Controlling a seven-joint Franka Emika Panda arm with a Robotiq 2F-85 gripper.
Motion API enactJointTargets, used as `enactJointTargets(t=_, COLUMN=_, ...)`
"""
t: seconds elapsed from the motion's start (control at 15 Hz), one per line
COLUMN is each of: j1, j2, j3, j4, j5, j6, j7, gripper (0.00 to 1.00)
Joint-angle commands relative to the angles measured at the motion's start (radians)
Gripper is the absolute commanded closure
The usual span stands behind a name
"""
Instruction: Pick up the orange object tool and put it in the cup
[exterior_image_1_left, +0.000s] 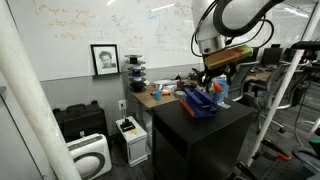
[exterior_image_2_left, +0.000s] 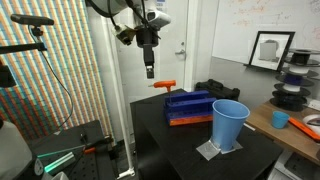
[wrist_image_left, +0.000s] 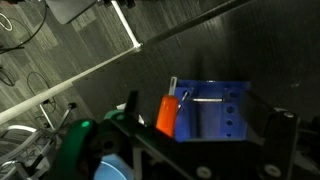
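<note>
My gripper should keep going down until my open fingers close on the orange handle (exterior_image_2_left: 166, 84), which stands clear above the rack with its narrow way (wrist_image_left: 167, 116) lined up with them.
The orange tool (wrist_image_left: 166, 114) has an orange handle and stands upright in the left end of a dark blue oblong rack (wrist_image_left: 212, 110). In an exterior view the orange tool (exterior_image_2_left: 163, 85) sits at the rack's (exterior_image_2_left: 190, 107) far end. The light-blue cup (exterior_image_2_left: 229, 124) stands upright on a grey square in front of the rack, and its rim shows at the wrist view's bottom left (wrist_image_left: 112, 170). My gripper (exterior_image_2_left: 148, 68) hangs above the table, a little over the tool. In the wrist view the gripper (wrist_image_left: 200, 122) is open and empty, its fingers spread either side of the rack.
Everything stands on a black table (exterior_image_2_left: 180, 150). A wooden desk (exterior_image_2_left: 300, 125) with a small blue cup (exterior_image_2_left: 281, 119) and clutter lies beyond it. A white pole and a black pegboard with green lights (exterior_image_2_left: 60, 155) stand beside the table. An air purifier (exterior_image_1_left: 131, 137) sits on the floor.
</note>
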Motion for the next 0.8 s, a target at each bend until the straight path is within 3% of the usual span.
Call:
enactJointTargets(t=0.0, j1=-0.005, j2=-0.001, j3=-0.002, j4=-0.03, j5=-0.137, j6=0.096, j7=0.195, gripper=0.0)
enactJointTargets(t=0.4, j1=0.006, j2=-0.018, j3=0.0, j4=-0.093, j5=-0.314, j6=0.141, j7=0.465, gripper=0.0)
enactJointTargets(t=0.47, j1=0.008, j2=-0.013, j3=0.0, j4=-0.101, j5=-0.337, j6=0.151, j7=0.496, gripper=0.24)
enactJointTargets(t=0.53, j1=0.011, j2=-0.009, j3=0.0, j4=-0.111, j5=-0.361, j6=0.166, j7=0.525, gripper=0.27)
enactJointTargets(t=0.73, j1=0.019, j2=-0.004, j3=-0.004, j4=-0.138, j5=-0.411, j6=0.195, j7=0.592, gripper=0.51)
